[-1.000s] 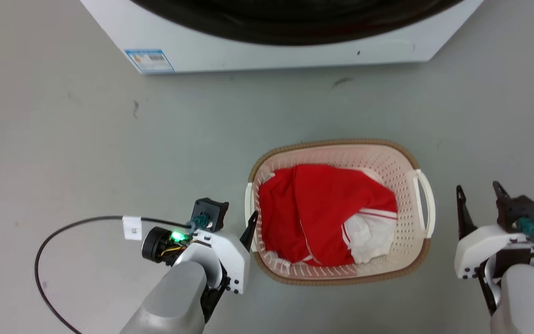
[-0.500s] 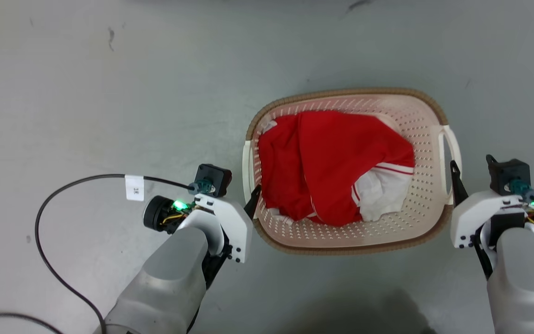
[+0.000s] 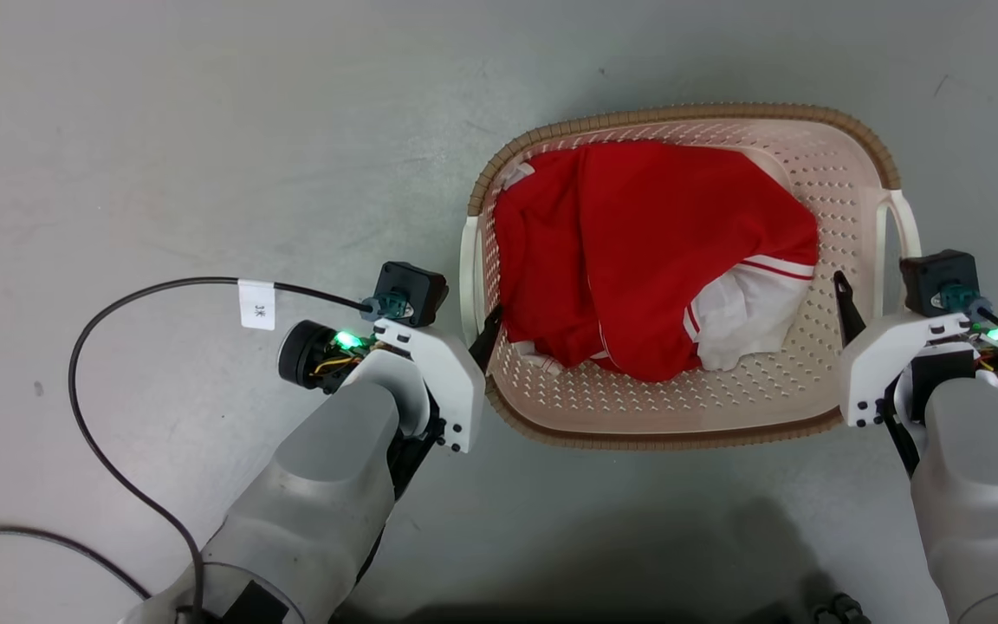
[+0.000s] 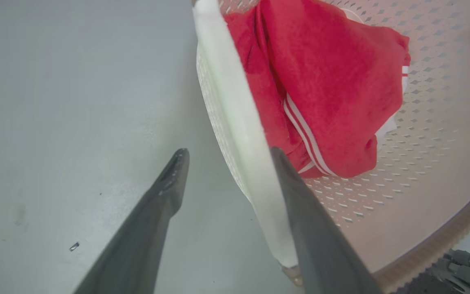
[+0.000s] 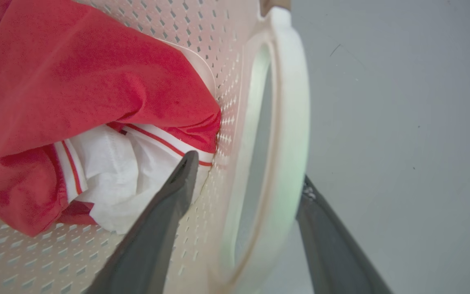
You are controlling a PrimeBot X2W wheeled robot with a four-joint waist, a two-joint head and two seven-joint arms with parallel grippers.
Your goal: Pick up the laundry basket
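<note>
My gripper will carry the laundry basket, and the red and white garment (image 3: 662, 250) should ride along in place because it lies in a heap below the brown rim (image 3: 672, 441).
The laundry basket (image 3: 681, 113) is cream perforated plastic with a brown rim and sits on the grey floor, holding a red and white garment (image 3: 638, 251). My left gripper (image 3: 475, 334) is open at the basket's left side. In the left wrist view its fingers (image 4: 169, 188) straddle the white left handle (image 4: 235, 106), which lies against the inner finger. My right gripper (image 3: 876, 303) is open at the right handle (image 3: 904, 217). In the right wrist view one finger (image 5: 178, 183) is inside the basket and the other is outside the handle loop (image 5: 292, 122).
A black cable (image 3: 161, 284) with a white tag (image 3: 256, 303) curves over the floor left of my left arm. Bare grey floor (image 3: 204, 130) surrounds the basket. A dark shadow lies along the bottom edge below the basket.
The camera has dipped and the washing machine has left the picture. Both grippers have closed in on the basket's sides; the right one, apart before, now has a finger inside the basket.
</note>
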